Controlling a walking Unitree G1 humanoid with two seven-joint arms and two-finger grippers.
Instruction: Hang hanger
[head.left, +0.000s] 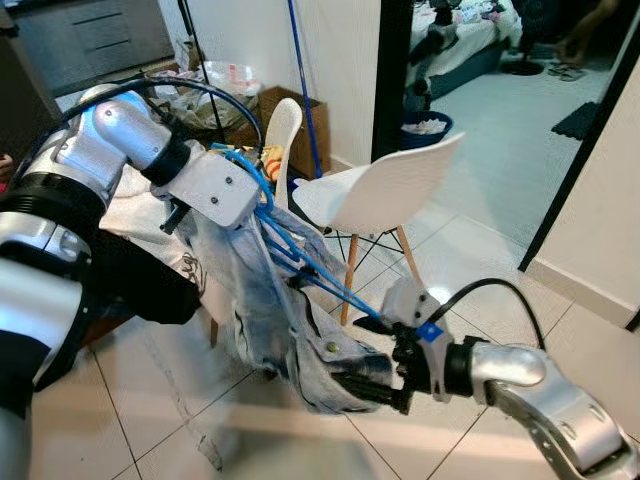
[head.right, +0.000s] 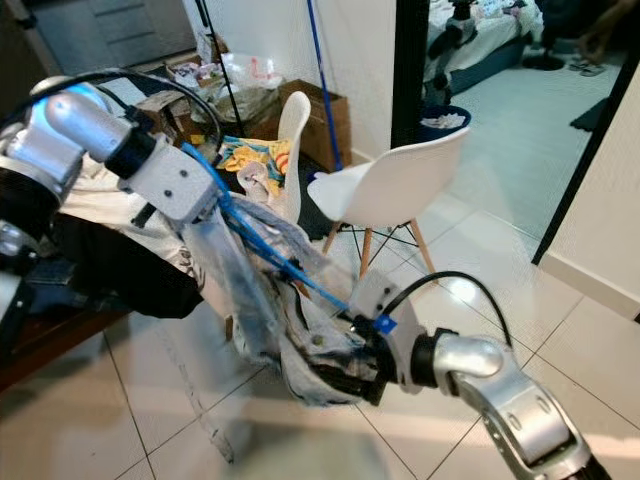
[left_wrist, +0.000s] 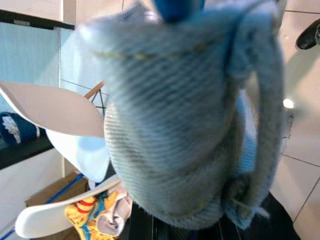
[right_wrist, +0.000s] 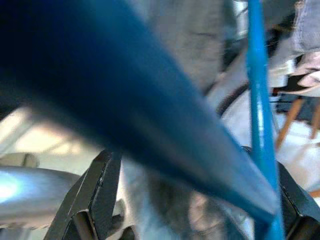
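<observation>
The pale denim garment (head.left: 262, 308) is hanging in bunched folds (head.left: 302, 352) next to the blue hanger, so the cloth will spread out along the bar when the robot pulls it.
A blue hanger (head.left: 322, 277) carries a pale denim garment (head.left: 250, 295) and hangs in the air in front of me. My left gripper (head.left: 265, 215) is shut on the hanger's upper end, its fingers buried in the cloth. The left wrist view looks straight onto the denim (left_wrist: 185, 130). My right gripper (head.left: 365, 385) reaches in from the lower right at the garment's waistband, near the button. In the right wrist view its black fingers (right_wrist: 97, 195) stand wide apart, with the hanger's blue bar (right_wrist: 260, 125) and grey cloth between them.
A white chair (head.left: 385, 190) stands just behind the hanger, with a second white chair (head.left: 283, 125) and a cardboard box (head.left: 300, 115) further back. Dark cloth (head.left: 140, 280) lies over furniture at my left. A black door frame (head.left: 392, 70) opens onto a room at the right.
</observation>
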